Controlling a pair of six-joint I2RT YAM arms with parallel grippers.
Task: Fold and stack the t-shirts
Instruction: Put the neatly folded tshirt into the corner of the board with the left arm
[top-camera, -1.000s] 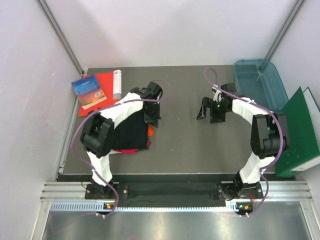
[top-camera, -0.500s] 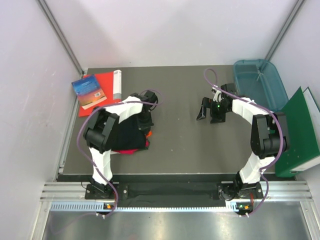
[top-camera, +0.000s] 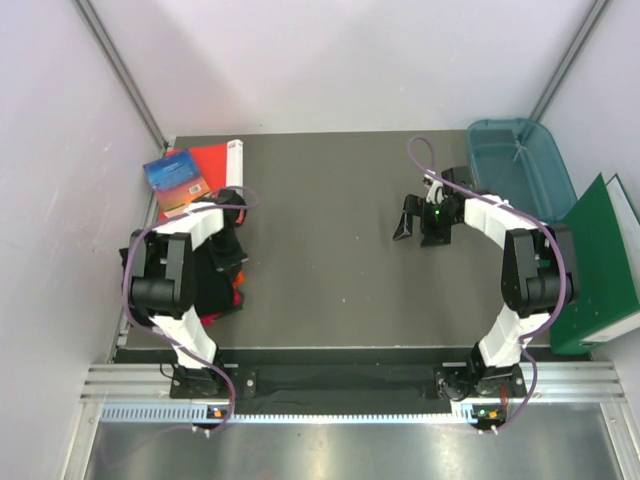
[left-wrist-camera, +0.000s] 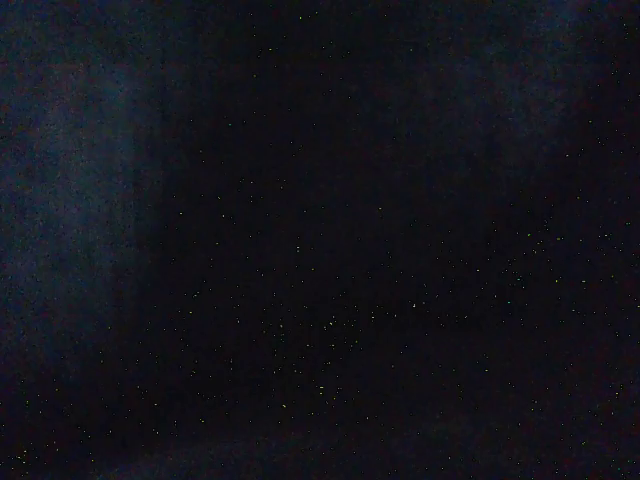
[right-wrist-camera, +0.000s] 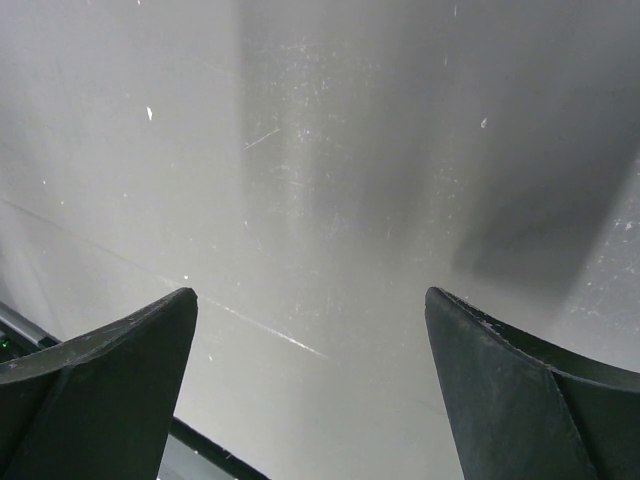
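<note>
The robot's left gripper keeps pulling the black t-shirt toward the nearby side until it gets there, then lets go, because the t-shirt lies over the crimson-pink shirt (top-camera: 238, 284).
The black t-shirt (top-camera: 212, 292) lies bunched at the table's left side, under my left arm. A sliver of the crimson-pink shirt (top-camera: 237, 292) shows at its right edge. My left gripper (top-camera: 232, 258) is down on the black cloth; its jaws are hidden. The left wrist view shows only dark cloth (left-wrist-camera: 320, 240). The cloth has travelled with the gripper, so it seems shut on it. My right gripper (top-camera: 408, 222) is open and empty over bare table at the back right; its dark fingertips (right-wrist-camera: 120, 370) stand wide apart.
A stiff red sheet (top-camera: 212, 160) with a blue book (top-camera: 175, 183) on it lies at the back left, just beyond the shirts. A teal bin (top-camera: 520, 165) and a green binder (top-camera: 600, 260) stand on the table, along its right edge.
My left arm has swung left from the table's middle-left to its left edge. The black t-shirt and the crimson one under it moved left with it. The right arm has not moved.
</note>
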